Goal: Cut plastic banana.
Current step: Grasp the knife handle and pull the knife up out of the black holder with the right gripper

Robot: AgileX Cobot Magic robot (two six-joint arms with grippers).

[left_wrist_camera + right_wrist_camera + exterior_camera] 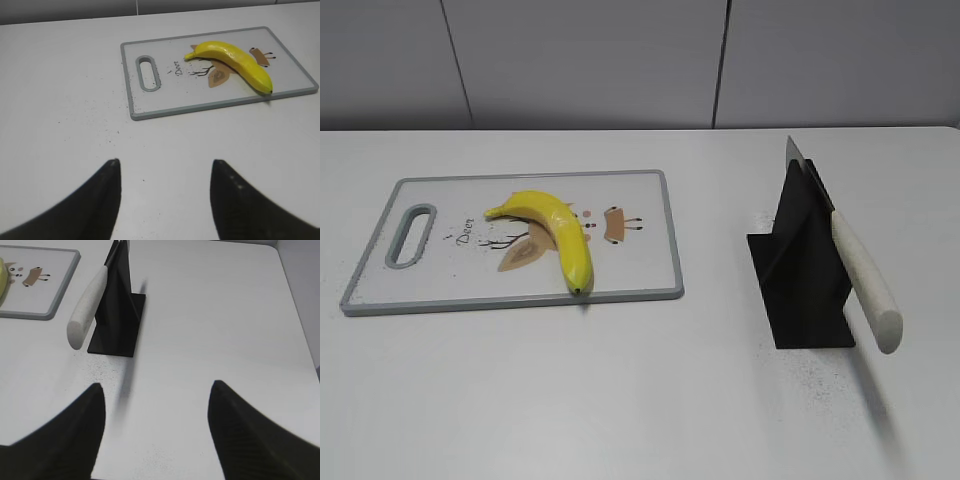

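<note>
The knife point(865, 277) will slide out and leave the black stand in place when I lift the knife, because the stand rests on a wide flat foot point(802, 328).
A yellow plastic banana point(553, 232) lies whole on a white cutting board point(440, 280) with a grey rim; it also shows in the left wrist view point(235, 62). A knife with a white handle point(865, 283) rests blade-up in a black stand point(800, 265) at the right, seen too in the right wrist view point(87, 307). My left gripper point(165, 162) is open and empty over bare table, well short of the board point(165, 102). My right gripper point(156, 385) is open and empty, in front and right of the stand point(117, 315). Neither gripper shows in the exterior view.
The board has a slot handle point(412, 235) at its left end and a deer print. The white table runs to a grey wall at the back. The table's right edge point(295, 305) shows in the right wrist view.
</note>
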